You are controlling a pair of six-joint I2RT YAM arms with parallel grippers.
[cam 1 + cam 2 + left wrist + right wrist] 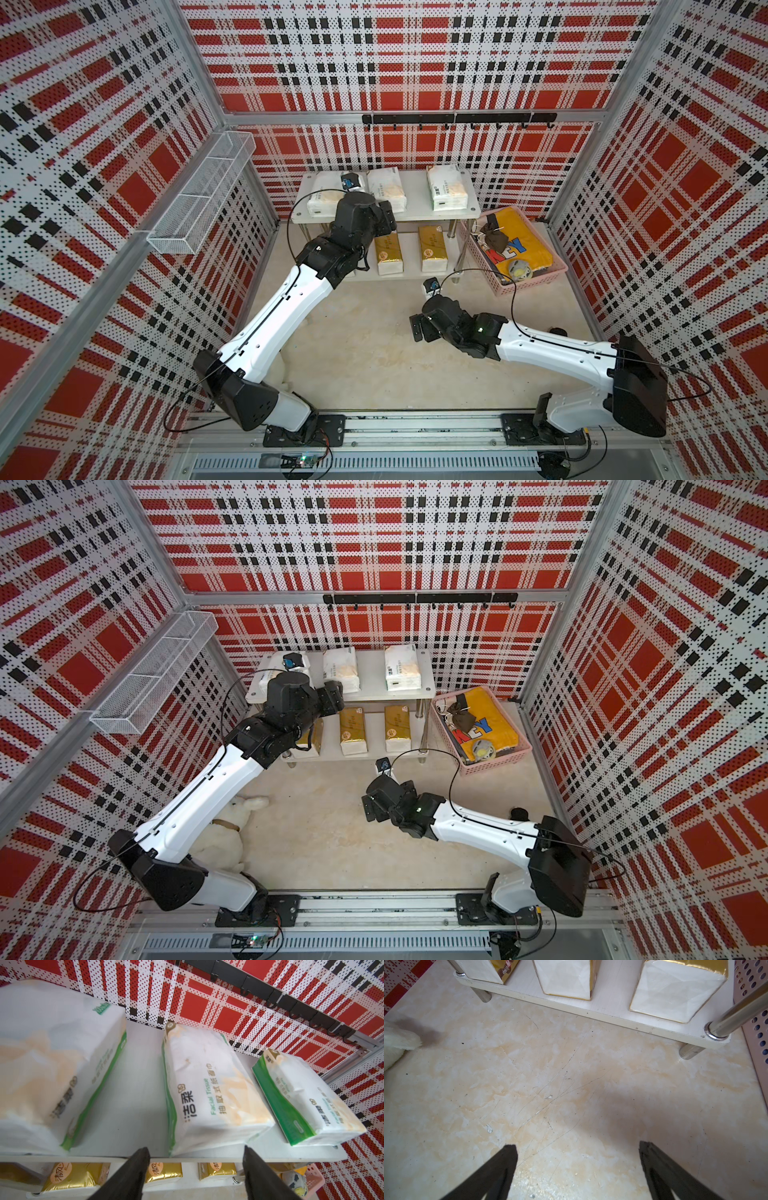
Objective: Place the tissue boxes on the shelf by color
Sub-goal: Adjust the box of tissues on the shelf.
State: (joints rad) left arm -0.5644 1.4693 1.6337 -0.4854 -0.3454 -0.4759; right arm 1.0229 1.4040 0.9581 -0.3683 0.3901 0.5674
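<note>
My left gripper should move in because the middle white box's front end [394,203] is angled toward the white box by the pink basket. The gripper should gently push that end [256,1130] straight.
Three white tissue boxes [41,1064] [207,1088] [307,1101] lie side by side on the top board of the shelf [419,212]. Gold tissue boxes [388,253] [434,249] sit on the lower board, and a third gold one [311,739] shows partly under my left arm. My left gripper [195,1148] hovers at the front edge of the top board, before the middle white box. It is open, with nothing between its fingers. Low over the bare floor in front of the shelf, my right gripper [577,1144] is open and empty.
A pink basket [559,266] with yellow cloth and small items stands right of the shelf. A white wire mesh basket [199,195] hangs on the left wall. A white plush toy [224,837] lies under my left arm. A black hook rail [457,118] runs along the back wall.
</note>
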